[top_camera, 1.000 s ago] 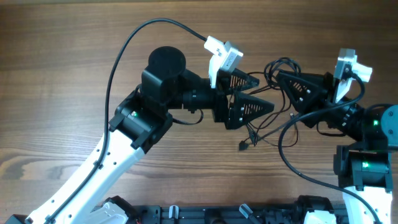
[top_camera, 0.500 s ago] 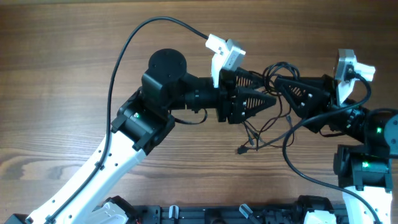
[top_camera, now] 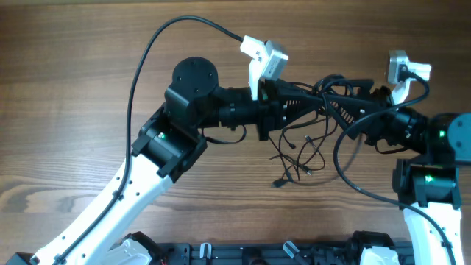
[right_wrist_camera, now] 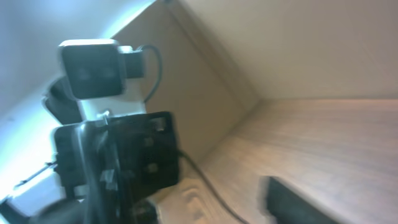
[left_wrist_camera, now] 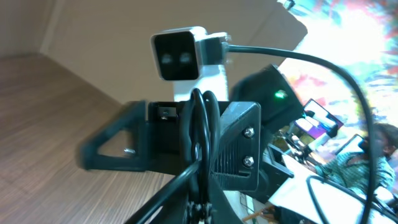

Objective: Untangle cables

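Observation:
The bunched cables (top_camera: 336, 90) in my left gripper rest across my right gripper's fingers, so next my left gripper pulls them away, then brings them back to those fingers.
The cables (top_camera: 302, 147) are thin black cords bunched between my two grippers, with loose loops trailing onto the table and a small plug (top_camera: 278, 182) at the lower end. My left gripper (top_camera: 315, 103) is shut on the cables near the top of the bunch. In the left wrist view the cables (left_wrist_camera: 200, 130) run up from my left gripper (left_wrist_camera: 200, 208) as a narrow loop. My right gripper (top_camera: 347, 103) faces the left one closely, with strands crossing it. In the blurred right wrist view its jaws stand apart, and one finger (right_wrist_camera: 292, 199) shows at the lower right.
The table (top_camera: 73, 88) is brown wood. A thick black arm cable (top_camera: 147, 59) arcs over the left arm, and another (top_camera: 342, 165) loops beside the right arm. Black fixtures (top_camera: 243, 254) line the table's near edge. Each wrist view shows the other arm's white camera (left_wrist_camera: 180, 56).
My left gripper has closed on the cables and moved slightly right. My right gripper has opened. The hanging strands have spread lower on the table.

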